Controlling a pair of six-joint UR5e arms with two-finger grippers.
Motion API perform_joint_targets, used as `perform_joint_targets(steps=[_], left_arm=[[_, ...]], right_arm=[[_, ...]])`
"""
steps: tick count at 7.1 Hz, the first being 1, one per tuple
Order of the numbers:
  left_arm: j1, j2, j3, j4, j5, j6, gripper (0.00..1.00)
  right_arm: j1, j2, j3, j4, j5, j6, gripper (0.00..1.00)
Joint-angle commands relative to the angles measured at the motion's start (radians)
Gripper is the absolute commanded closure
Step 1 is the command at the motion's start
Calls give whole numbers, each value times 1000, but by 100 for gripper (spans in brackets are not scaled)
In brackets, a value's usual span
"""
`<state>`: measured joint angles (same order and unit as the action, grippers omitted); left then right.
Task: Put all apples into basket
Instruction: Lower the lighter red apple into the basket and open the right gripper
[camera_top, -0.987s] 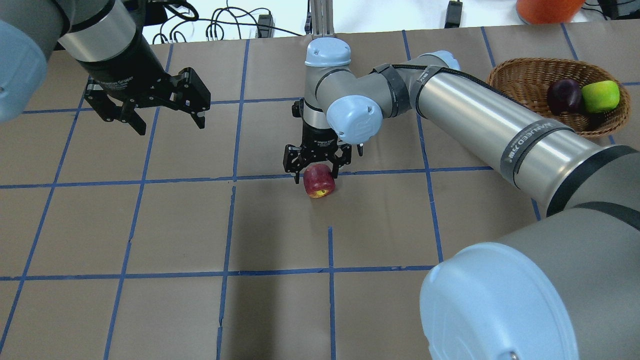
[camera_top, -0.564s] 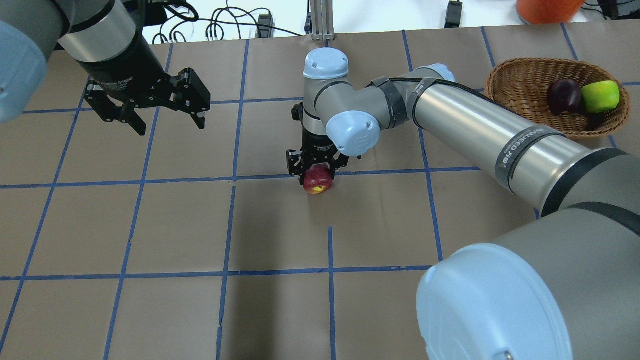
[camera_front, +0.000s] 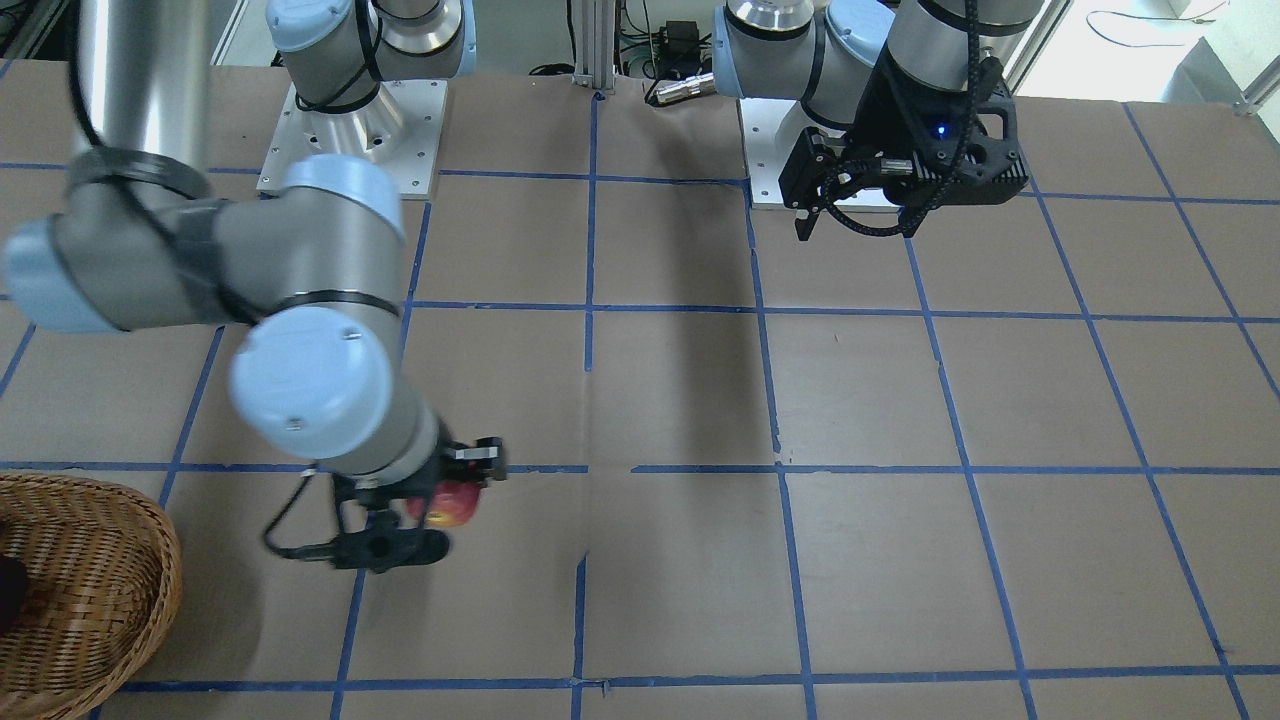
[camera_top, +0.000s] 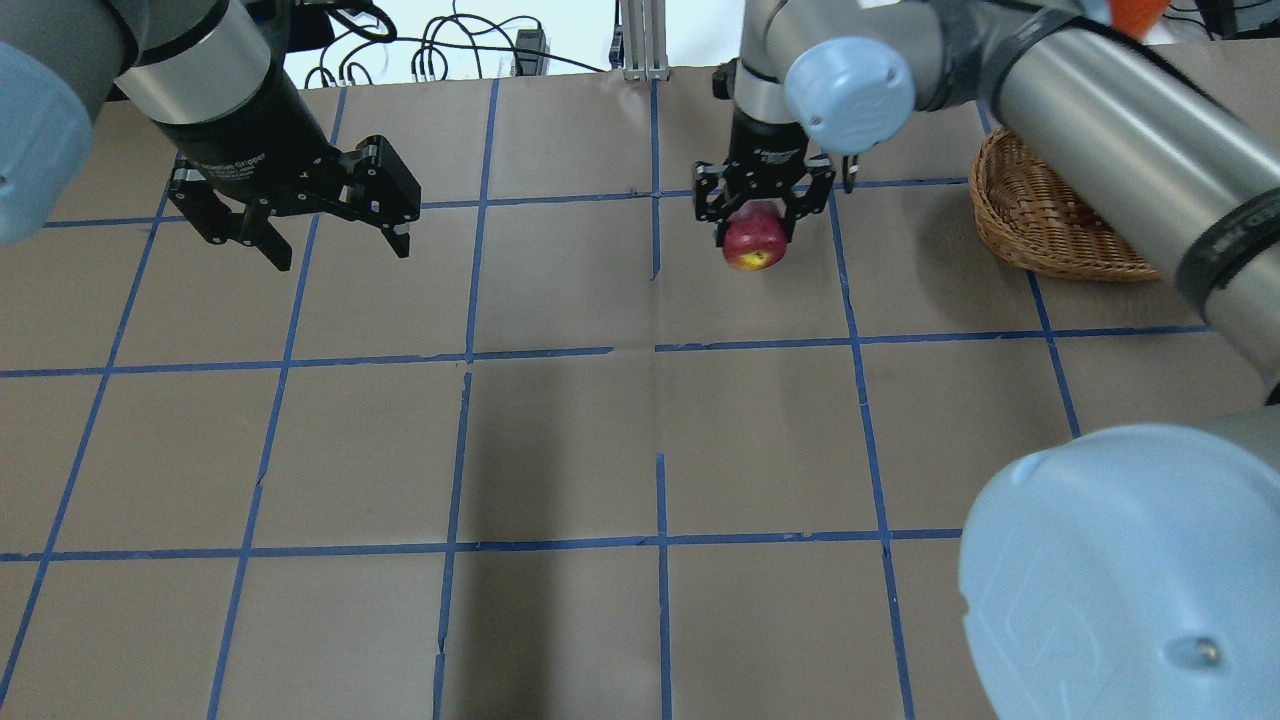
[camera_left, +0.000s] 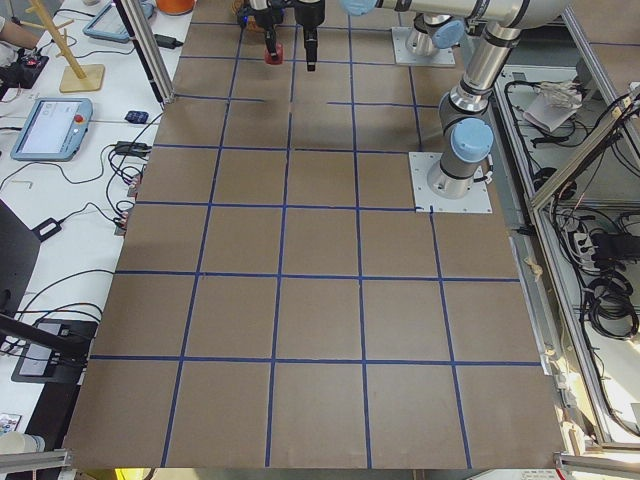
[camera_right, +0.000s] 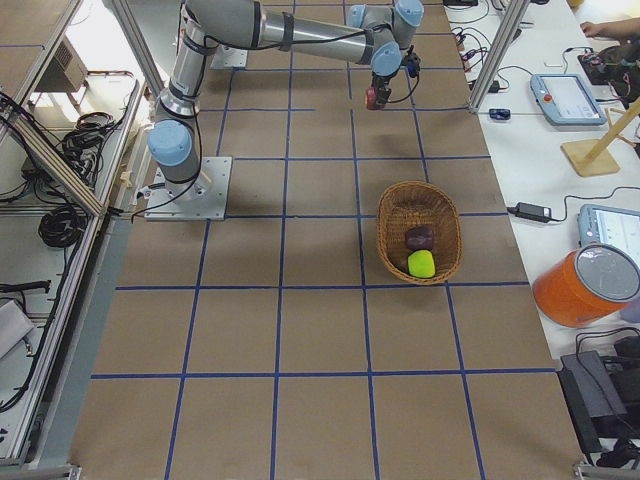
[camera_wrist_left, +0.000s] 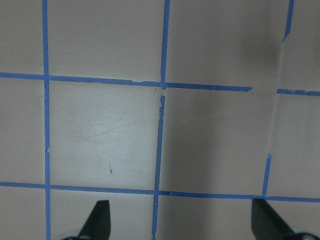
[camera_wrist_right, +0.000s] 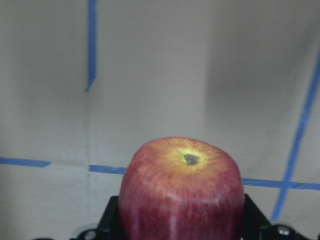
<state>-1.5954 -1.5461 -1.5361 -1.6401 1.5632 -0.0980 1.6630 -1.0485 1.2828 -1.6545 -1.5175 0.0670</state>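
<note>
My right gripper keeps carrying the dull red apple until it is over the wicker basket (camera_front: 79, 594), because the basket has free space beside the maroon apple.
My right gripper (camera_top: 757, 232) is shut on the dull red apple with a yellowish base (camera_top: 755, 242) and holds it above the table, left of the wicker basket (camera_top: 1040, 235). The apple fills the lower part of the right wrist view (camera_wrist_right: 182, 192) and shows in the front view (camera_front: 453, 504). My right arm hides most of the basket in the overhead view. The right side view shows the basket (camera_right: 392, 215) holding the maroon apple (camera_right: 419, 237) and the yellow-green apple (camera_right: 422, 263). My left gripper (camera_top: 342, 255) is open and empty, high over the table's left part (camera_wrist_left: 182, 222).
The table is brown paper with a blue tape grid. An orange bucket (camera_right: 590, 285) stands off the table beyond the basket. Cables (camera_top: 450, 45) and an aluminium post (camera_top: 640, 40) lie at the far edge. My right arm's elbow (camera_top: 1120, 570) fills the near right.
My right gripper has lifted the red apple off the table and carried it away and to the right, toward the basket. The left arm has not moved.
</note>
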Motion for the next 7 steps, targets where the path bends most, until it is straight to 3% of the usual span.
perform_joint_targets(steps=[1,3,4,6,7], left_arm=[[0,0,-1,-1,0,1,0],[0,0,-3,-1,0,0,0],[0,0,-3,-1,0,0,0],[0,0,-3,0,0,0,0],[0,0,-3,-1,0,0,0]], right_arm=[[-216,8,-59,50,-110,-121,100],[-328,59,-62,-18,-159,-240,100],[-359,109,-62,-115,-200,-297,100],[-380,145,-48,-166,-219,-358,100],[-388,159,-45,-160,-219,-366,91]])
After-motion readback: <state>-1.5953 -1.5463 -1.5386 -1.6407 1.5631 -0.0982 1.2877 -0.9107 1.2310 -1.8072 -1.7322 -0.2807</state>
